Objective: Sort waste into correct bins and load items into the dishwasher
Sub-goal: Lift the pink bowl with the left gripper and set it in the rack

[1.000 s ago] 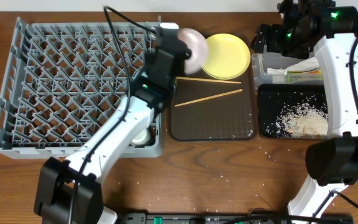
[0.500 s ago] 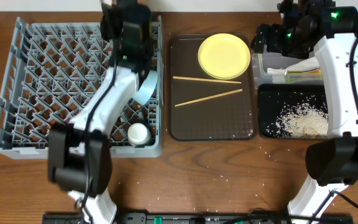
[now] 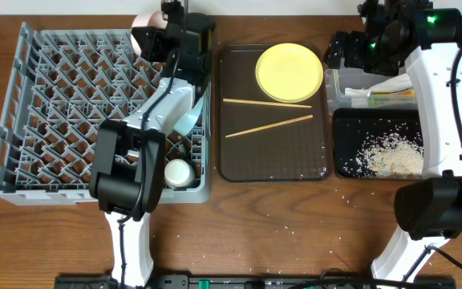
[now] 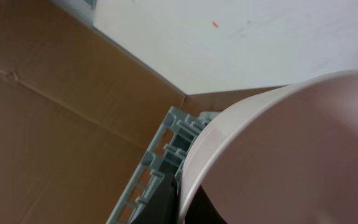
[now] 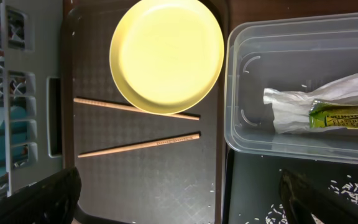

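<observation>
The tilted pink bowl (image 3: 146, 29) is hanging clear of the light blue bowl, so my left gripper should keep lowering the pink bowl into the far corner of the rack until it rests.
My left gripper (image 3: 167, 30) is shut on the rim of the pink bowl (image 3: 144, 29), holding it tilted over the far right corner of the grey dishwasher rack (image 3: 70, 120). In the left wrist view the pink bowl (image 4: 291, 155) fills the right side, with a black finger (image 4: 165, 200) pressed on its rim. The light blue bowl (image 3: 186, 120) and small white cup (image 3: 177, 172) sit in the rack. The yellow plate (image 5: 166, 55) and two chopsticks (image 5: 135, 107) (image 5: 138, 145) lie on the brown tray (image 3: 271, 156). My right gripper (image 5: 185, 205) hangs open above them.
A clear tub (image 5: 303, 43) at the right holds the crinkled wrapper (image 5: 328, 109). In front of it a black tray (image 3: 351, 132) holds white rice crumbs (image 3: 390, 154). A few crumbs lie loose on the wooden table (image 3: 335, 217). The right arm (image 3: 439, 88) stands over both bins.
The left arm swung from beside the yellow plate leftward to the rack's far right corner, carrying the pink bowl. The right arm has not moved.
</observation>
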`<state>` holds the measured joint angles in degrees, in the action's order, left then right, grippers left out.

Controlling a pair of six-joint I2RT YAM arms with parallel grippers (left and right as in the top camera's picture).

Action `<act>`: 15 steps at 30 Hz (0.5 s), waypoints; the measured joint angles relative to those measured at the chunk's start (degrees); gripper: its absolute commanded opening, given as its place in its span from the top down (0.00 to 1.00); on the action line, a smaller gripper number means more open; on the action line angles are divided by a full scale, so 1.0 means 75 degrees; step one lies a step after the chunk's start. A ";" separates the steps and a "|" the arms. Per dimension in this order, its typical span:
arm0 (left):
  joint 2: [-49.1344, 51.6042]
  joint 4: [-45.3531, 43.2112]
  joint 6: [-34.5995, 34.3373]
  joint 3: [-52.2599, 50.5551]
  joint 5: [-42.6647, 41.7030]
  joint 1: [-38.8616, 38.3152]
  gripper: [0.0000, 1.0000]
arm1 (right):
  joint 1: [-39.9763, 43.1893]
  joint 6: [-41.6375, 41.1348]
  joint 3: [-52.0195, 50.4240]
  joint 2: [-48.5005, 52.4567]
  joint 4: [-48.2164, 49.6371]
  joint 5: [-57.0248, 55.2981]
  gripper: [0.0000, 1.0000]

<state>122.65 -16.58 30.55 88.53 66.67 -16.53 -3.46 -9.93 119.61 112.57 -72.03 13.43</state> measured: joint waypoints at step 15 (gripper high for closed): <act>0.0437 0.0181 0.0111 0.0000 0.1014 -0.0624 0.90 | 0.0000 0.0000 0.0003 0.0000 0.0000 0.0000 0.01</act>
<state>125.93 -15.22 31.38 88.53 74.28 -21.21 -3.46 -9.93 119.63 112.57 -72.03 13.43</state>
